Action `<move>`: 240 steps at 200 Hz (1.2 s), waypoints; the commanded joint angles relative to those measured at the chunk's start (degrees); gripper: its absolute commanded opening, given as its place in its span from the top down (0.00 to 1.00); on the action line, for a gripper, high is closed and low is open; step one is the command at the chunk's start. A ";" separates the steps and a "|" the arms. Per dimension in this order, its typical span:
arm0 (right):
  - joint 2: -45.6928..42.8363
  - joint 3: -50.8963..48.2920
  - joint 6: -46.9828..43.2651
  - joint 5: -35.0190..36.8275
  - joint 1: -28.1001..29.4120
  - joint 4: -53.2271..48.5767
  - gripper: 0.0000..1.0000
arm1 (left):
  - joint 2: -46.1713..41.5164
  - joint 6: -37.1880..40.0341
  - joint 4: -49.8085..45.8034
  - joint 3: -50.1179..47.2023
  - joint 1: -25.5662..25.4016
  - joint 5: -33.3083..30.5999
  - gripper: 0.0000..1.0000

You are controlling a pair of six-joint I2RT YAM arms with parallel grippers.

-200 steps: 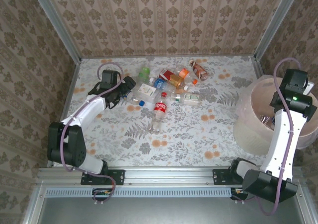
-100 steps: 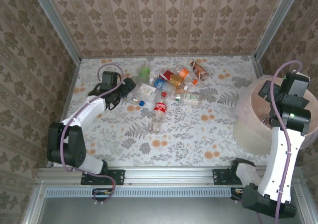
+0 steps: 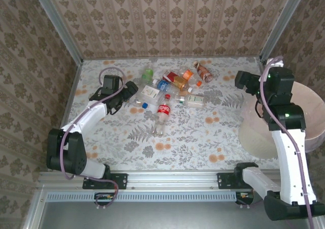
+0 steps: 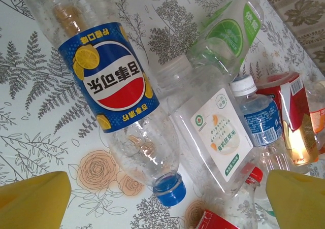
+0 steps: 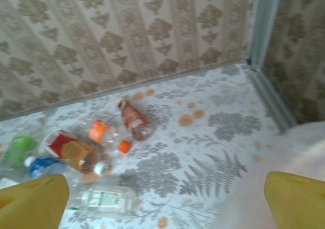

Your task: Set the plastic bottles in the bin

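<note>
I can see the clear bottle lying at the heap's edge with open cloth (image 3: 222, 101) toward the bin, so I should continue moving my right gripper there until its two fingers are on either side of the shoulder (image 3: 185, 100).
Several plastic bottles (image 3: 172, 84) lie in a heap at the back middle of the table, a Coca-Cola bottle (image 3: 162, 112) nearest. My left gripper (image 3: 122, 94) hovers open at the heap's left end. Between its yellow fingertips (image 4: 30, 201) lies a blue-labelled bottle (image 4: 109, 82) with its blue cap (image 4: 170, 188) towards me, beside a white-labelled bottle (image 4: 218, 132) and a green-labelled one (image 4: 228, 33). The bin (image 3: 299, 120) stands at the right. My right gripper (image 3: 244, 82) is open and empty, up beside the bin's left rim (image 5: 304, 148), facing a reddish-brown bottle (image 5: 134, 120) and a clear one (image 5: 101, 198).
Patterned walls close the table at the back and both sides, with a metal post (image 3: 277, 21) in the back right corner. The flowered tablecloth (image 3: 203, 137) lies bare between the heap and the arm bases. An orange cap (image 5: 124, 146) sits on the orange-labelled clear bottle.
My right arm has swung left from above the bin to the bin's left rim, now facing the heap. The left gripper has barely moved.
</note>
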 commanded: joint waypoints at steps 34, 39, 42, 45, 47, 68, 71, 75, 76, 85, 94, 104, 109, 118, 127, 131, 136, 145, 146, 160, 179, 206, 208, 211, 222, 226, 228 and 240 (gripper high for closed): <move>8.15 2.28 -4.12 -2.22 11.65 7.59 0.00 | -2.37 1.60 2.34 -2.08 0.33 1.58 0.00; 9.17 2.37 -4.33 -2.21 12.32 7.73 0.00 | -2.72 1.61 2.32 -2.29 0.32 1.49 0.00; 9.70 2.33 -4.42 -2.34 12.75 7.74 0.00 | -2.81 1.64 2.30 -2.37 0.39 1.38 0.00; 10.40 2.31 -4.56 -2.38 13.11 7.74 0.00 | -2.97 1.61 2.33 -2.54 0.41 1.36 0.00; 10.90 2.37 -4.65 -2.49 13.32 7.74 0.00 | -3.11 1.61 2.33 -2.65 0.48 1.29 0.00; 15.88 2.81 -6.03 -3.50 15.29 9.27 0.00 | -4.37 1.62 2.45 -3.54 0.76 0.66 0.00; 16.53 2.84 -6.25 -3.75 15.52 9.31 0.00 | -4.57 1.69 2.43 -3.64 0.81 0.65 0.00; 17.61 2.91 -6.52 -4.14 15.71 9.39 0.00 | -4.78 1.70 2.42 -3.82 0.85 0.72 0.00; 17.92 2.88 -6.58 -4.27 15.74 9.40 0.00 | -4.86 1.70 2.42 -3.90 0.85 0.64 0.00; 20.06 2.74 -7.27 -6.70 15.79 9.94 0.00 | -5.26 1.78 2.53 -4.15 0.90 0.58 0.00; 22.09 2.25 -7.82 -8.42 15.84 10.87 0.00 | -5.64 1.84 2.62 -4.48 0.98 0.63 0.00; 25.11 1.98 -8.42 -10.05 15.82 11.48 0.00 | -5.97 1.87 2.63 -4.79 1.08 0.57 0.00; 26.31 1.90 -8.94 -10.56 15.82 11.59 0.00 | -6.15 1.92 2.52 -4.87 1.12 0.59 0.00; 28.32 1.89 -10.12 -11.21 15.77 11.60 0.00 | -6.42 1.88 2.42 -5.02 1.16 0.56 0.00; 30.36 1.97 -11.81 -11.79 15.82 11.36 0.00 | -6.74 1.91 2.30 -5.21 1.20 0.33 0.00; 31.32 1.98 -12.66 -12.00 15.79 11.30 0.00 | -6.83 1.94 2.26 -5.33 1.26 0.24 0.00; 32.43 1.89 -13.65 -12.05 15.84 11.16 0.00 | -7.02 1.88 2.32 -5.43 1.29 0.28 0.00; 34.58 1.87 -15.99 -12.32 15.76 10.72 0.00 | -7.30 1.89 2.12 -5.63 1.38 0.17 0.00; 34.76 1.88 -16.28 -12.41 15.72 10.59 0.00 | -7.35 1.92 2.09 -5.68 1.42 0.15 0.00; 37.94 2.17 -21.33 -13.59 15.70 9.07 0.00 | -7.79 1.96 1.83 -5.82 1.55 0.00 0.00; 42.91 4.34 -28.43 -13.79 15.74 5.08 0.00 | -8.53 2.18 1.42 -6.11 1.73 -0.30 0.00; 52.25 11.80 -34.67 -12.32 15.77 -2.43 0.00 | -9.96 1.46 1.54 -7.41 1.76 -0.84 0.00; 52.87 12.28 -34.96 -12.18 15.81 -3.07 0.00 | -10.13 1.33 1.59 -7.61 1.83 -0.89 0.00; 53.64 12.99 -35.44 -11.97 15.77 -3.57 0.00 | -10.27 1.20 1.67 -7.85 1.80 -0.99 0.00; 55.61 14.31 -37.20 -10.59 15.82 -4.28 0.00 | -11.18 0.72 1.82 -8.73 1.86 -1.41 0.00; 56.17 14.63 -37.71 -10.06 15.82 -4.22 0.00 | -11.49 0.66 1.83 -9.00 1.84 -1.53 0.00; 56.49 14.68 -37.98 -9.82 15.78 -4.28 0.00 | -11.59 0.62 1.81 -9.12 1.84 -1.67 0.00; 57.98 15.44 -39.41 -8.86 15.86 -5.00 0.00 | -12.46 0.47 1.76 -9.81 1.82 -2.30 0.00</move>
